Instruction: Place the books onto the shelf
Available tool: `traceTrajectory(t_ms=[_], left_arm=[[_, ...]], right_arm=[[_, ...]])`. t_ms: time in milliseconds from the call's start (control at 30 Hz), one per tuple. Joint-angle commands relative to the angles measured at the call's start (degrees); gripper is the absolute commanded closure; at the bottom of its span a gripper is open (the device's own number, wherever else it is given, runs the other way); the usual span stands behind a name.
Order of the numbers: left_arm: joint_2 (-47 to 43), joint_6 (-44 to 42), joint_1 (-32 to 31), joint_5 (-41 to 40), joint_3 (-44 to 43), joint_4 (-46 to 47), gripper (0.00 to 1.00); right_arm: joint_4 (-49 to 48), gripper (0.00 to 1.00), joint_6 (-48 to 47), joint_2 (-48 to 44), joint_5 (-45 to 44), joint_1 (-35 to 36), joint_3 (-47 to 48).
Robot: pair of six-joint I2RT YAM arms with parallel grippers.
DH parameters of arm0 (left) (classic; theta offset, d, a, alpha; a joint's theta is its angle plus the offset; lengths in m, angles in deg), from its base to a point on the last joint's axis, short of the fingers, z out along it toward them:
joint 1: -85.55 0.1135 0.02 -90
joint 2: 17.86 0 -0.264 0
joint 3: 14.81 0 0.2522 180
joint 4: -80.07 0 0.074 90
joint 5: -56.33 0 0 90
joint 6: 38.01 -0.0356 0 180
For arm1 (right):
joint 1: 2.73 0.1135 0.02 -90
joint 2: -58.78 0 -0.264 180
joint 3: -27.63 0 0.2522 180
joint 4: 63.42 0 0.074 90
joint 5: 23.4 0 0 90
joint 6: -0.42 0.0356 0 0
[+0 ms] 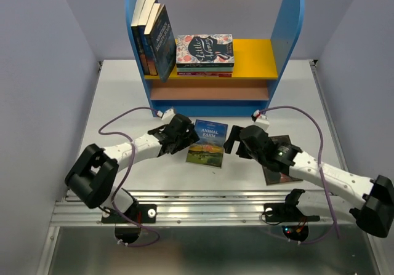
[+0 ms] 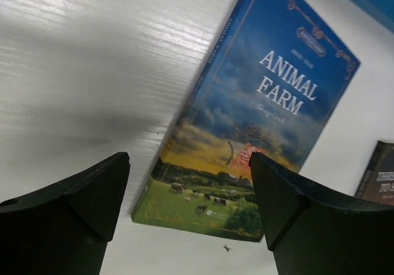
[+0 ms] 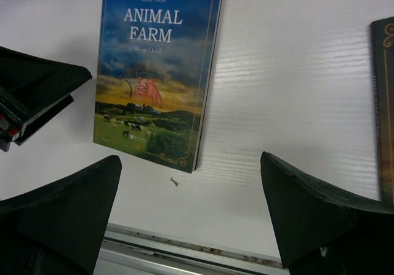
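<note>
The blue paperback's loose page edge (image 3: 208, 90) is toward my right gripper. The blue paperback will come partly open underneath when I pick it up by that edge.
A blue paperback titled Animal Farm (image 1: 207, 143) lies flat on the white table in front of the shelf (image 1: 292, 23). My left gripper (image 1: 186, 138) is open just left of this book; in the left wrist view the book (image 2: 265, 115) shows between and beyond the gripper (image 2: 191, 189). My right gripper (image 1: 233, 144) is open at the book's right edge, and the book (image 3: 157, 72) lies ahead and left of the gripper (image 3: 191, 189). A dark book (image 1: 275, 173) lies partly under my right arm. Three books (image 1: 154, 38) stand on the shelf's yellow board.
A floral Little Women stack (image 1: 204, 50) lies flat on the yellow board (image 1: 255, 56). Purple cables (image 1: 117, 124) loop over the table beside each arm. The table's front metal rail (image 3: 184, 250) runs just behind my right gripper. Grey walls close in both sides.
</note>
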Motion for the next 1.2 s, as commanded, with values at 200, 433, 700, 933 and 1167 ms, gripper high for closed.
traceTrajectory(t_ms=[200,433,700,933,1167], left_arm=[[10.3,-4.5,0.7,8.7,-1.0,6.6,0.58],[11.5,-2.5,-0.9,7.7,0.6,6.6,0.71],[10.5,-1.0,-2.9,7.0,1.4,6.6,0.74],[11.3,-0.6,-4.8,6.1,-0.7,5.9,0.75],[11.9,0.0,-5.8,5.8,-2.2,5.0,0.75]], right_arm=[[-15.0,0.0,-3.4,16.4,13.2,-6.9,2.5],[-22.4,0.0,-1.7,26.2,21.0,-10.2,2.1],[-23.3,0.0,-0.9,28.5,23.1,-10.2,2.1],[-31.4,0.25,-1.2,21.7,30.1,-10.2,-0.8],[-28.5,0.41,-1.7,19.4,30.5,-10.2,1.0]])
